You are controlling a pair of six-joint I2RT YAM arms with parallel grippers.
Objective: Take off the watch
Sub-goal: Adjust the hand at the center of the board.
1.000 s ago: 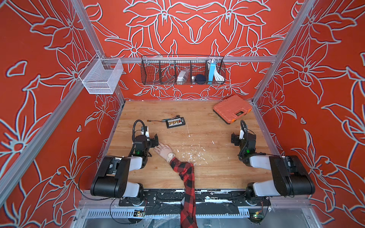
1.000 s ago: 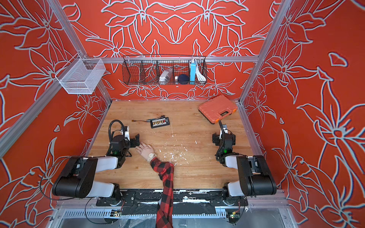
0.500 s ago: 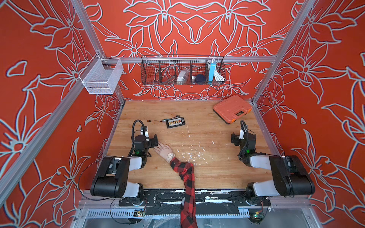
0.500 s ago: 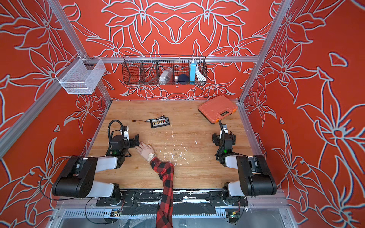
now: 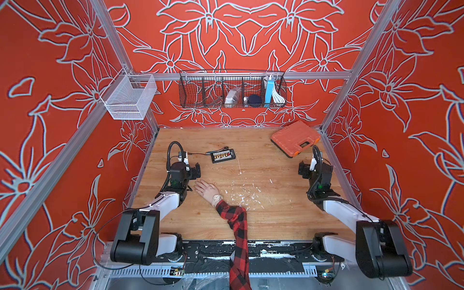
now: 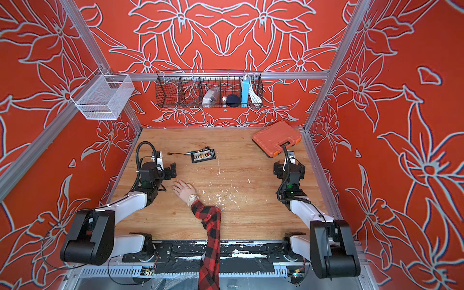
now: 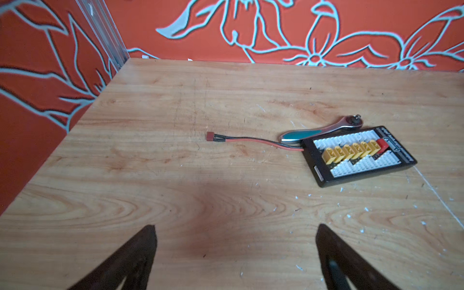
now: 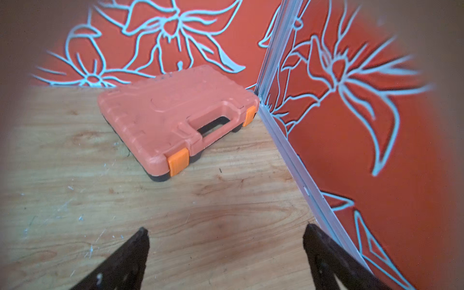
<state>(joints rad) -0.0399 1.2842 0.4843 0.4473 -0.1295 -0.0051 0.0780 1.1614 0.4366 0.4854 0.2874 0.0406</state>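
Observation:
The hand is lying flat, a long way from my right gripper, so next my left gripper grabs the wrist at the watch and raises it toward my right gripper.
The watch, cream with a round pale face, is strapped on the wrist of a hand lying flat on the wooden table. A red-and-black plaid sleeve runs back to the table's front edge. My left gripper stands open just beyond the fingers of that hand, nothing between its jaws. My right gripper stands open near the right wall, far from the watch, over bare wood. Neither wrist view shows the watch.
A black connector board with a red-black lead and a ratchet handle lie ahead of the left gripper. An orange tool case sits at the back right corner. A black wire basket and a white mesh basket hang on the walls.

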